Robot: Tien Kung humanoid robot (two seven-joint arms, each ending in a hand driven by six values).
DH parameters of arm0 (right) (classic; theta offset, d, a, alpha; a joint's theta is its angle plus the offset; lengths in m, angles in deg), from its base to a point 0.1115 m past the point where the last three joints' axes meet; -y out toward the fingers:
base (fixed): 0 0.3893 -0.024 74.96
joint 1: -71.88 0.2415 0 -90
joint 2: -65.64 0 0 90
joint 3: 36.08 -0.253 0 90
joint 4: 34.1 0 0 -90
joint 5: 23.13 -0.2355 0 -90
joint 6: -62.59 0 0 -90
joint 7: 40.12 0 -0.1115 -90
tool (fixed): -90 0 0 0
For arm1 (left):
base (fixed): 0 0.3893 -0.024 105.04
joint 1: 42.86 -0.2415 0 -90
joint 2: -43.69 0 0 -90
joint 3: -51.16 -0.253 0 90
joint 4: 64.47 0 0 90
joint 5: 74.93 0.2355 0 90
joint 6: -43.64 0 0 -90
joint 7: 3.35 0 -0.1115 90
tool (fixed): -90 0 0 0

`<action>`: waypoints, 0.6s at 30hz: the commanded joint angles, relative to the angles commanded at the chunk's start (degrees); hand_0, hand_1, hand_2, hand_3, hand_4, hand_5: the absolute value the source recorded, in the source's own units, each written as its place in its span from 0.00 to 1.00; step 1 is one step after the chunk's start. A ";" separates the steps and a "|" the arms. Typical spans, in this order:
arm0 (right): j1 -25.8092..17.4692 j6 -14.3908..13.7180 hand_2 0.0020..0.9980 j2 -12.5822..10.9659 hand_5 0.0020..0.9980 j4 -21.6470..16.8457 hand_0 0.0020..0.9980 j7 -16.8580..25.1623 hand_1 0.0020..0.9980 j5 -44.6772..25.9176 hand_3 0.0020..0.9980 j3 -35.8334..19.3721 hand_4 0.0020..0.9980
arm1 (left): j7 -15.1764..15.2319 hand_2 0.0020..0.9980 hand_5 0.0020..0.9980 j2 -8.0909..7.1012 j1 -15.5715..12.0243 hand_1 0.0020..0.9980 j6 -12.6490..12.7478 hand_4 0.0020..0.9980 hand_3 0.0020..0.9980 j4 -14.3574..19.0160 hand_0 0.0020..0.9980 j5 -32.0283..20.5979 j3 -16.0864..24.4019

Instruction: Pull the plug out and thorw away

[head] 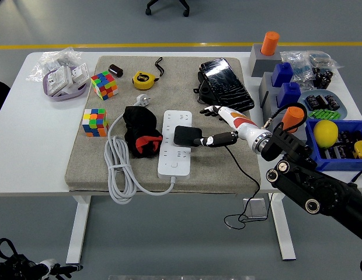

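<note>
I expect the thin black cord (pixel 242 168) to trail along freely when I pull out the black plug, because the cord is hanging loose over the table's front edge (pixel 258 191).
A white power strip (pixel 174 153) lies in the middle of the grey mat (pixel 82 163). A black plug (pixel 184 135) sits in it near its right edge, and the plug's thin black cord (pixel 242 172) runs right and drops over the table's front edge. My right hand (pixel 204 125) reaches in from the right, just beside the plug. Its fingers (pixel 209 110) are spread above and to the right of the plug, and the lower black finger (pixel 219 140) touches the plug's right side. The hand is open and does not enclose the plug. My left hand is at the bottom left corner of the view.
A black and red cloth bundle (pixel 140 133) and a coiled white cable (pixel 118 169) lie left of the strip. Two colour cubes (pixel 104 84), a yellow tape measure (pixel 143 79) and a black pouch (pixel 225 84) sit behind. A blue bin (pixel 334 160) and grey blocks stand at the right.
</note>
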 joint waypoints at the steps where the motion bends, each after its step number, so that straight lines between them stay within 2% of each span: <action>1: 0.13 -0.05 0.82 0.19 0.46 0.30 0.80 0.01 0.83 -0.17 0.84 0.26 1.00 | 0.01 0.69 0.70 -0.02 -0.04 0.66 0.02 0.82 0.65 0.00 0.53 -0.05 -0.01; 9: 2.08 -0.91 0.82 3.09 0.46 3.09 0.80 0.11 0.82 -0.21 0.84 1.77 1.00 | -0.38 0.69 0.70 -0.32 -0.11 0.66 -0.23 0.82 0.65 -0.05 0.53 0.93 0.49; 18: 3.35 -1.52 0.79 4.66 0.46 4.83 0.79 0.21 0.79 0.02 0.83 3.86 1.00 | -0.60 0.69 0.70 -0.43 -0.20 0.66 -0.31 0.82 0.65 -0.01 0.53 1.44 0.83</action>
